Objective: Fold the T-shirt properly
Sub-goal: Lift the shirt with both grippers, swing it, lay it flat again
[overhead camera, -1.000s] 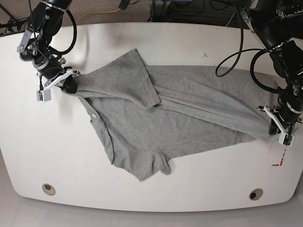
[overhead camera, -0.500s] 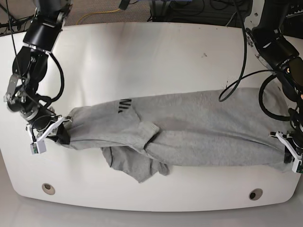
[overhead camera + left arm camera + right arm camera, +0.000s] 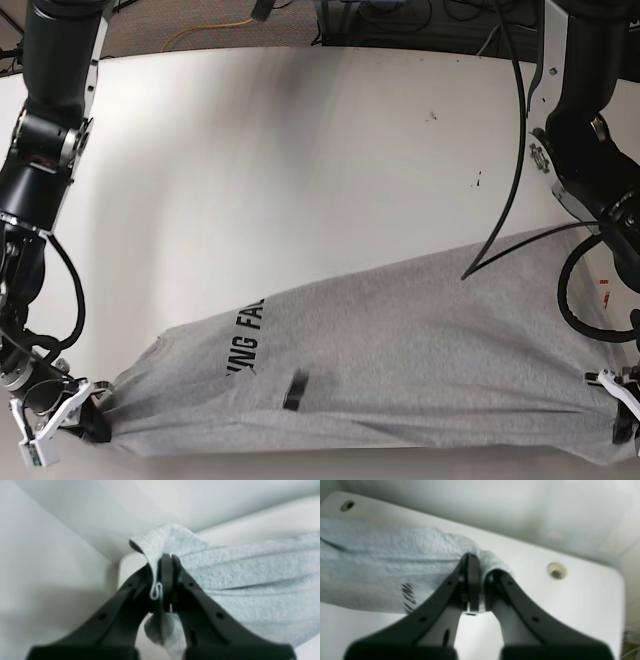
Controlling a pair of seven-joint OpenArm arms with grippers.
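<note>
The T-shirt's held edge [image 3: 350, 443] is out over the table's far side, so my left gripper and my right gripper should draw it back toward my base [image 3: 340, 100] to spread it flat.
The grey T-shirt [image 3: 400, 370] hangs stretched wide over the table's front edge, with dark printed letters [image 3: 245, 345] facing up. On the right of the base view, my left gripper [image 3: 622, 420] is shut on one end of the cloth. The left wrist view shows that left gripper [image 3: 166, 560] pinching a folded edge of the T-shirt [image 3: 250, 580]. At the lower left, my right gripper [image 3: 85, 420] is shut on the other end. In the right wrist view the right gripper [image 3: 480, 567] clamps a bunched corner of the T-shirt [image 3: 382, 555].
The white table [image 3: 300, 180] carries a small black mark [image 3: 432, 116] and a red mark [image 3: 604, 285]. Two round holes [image 3: 556, 571] [image 3: 347, 505] sit near its front edge. Cables [image 3: 210, 30] lie on the floor behind the table.
Both grippers have pulled the T-shirt from the table's middle toward the front edge. The cloth has turned over, spread out wider, and its printed letters now show.
</note>
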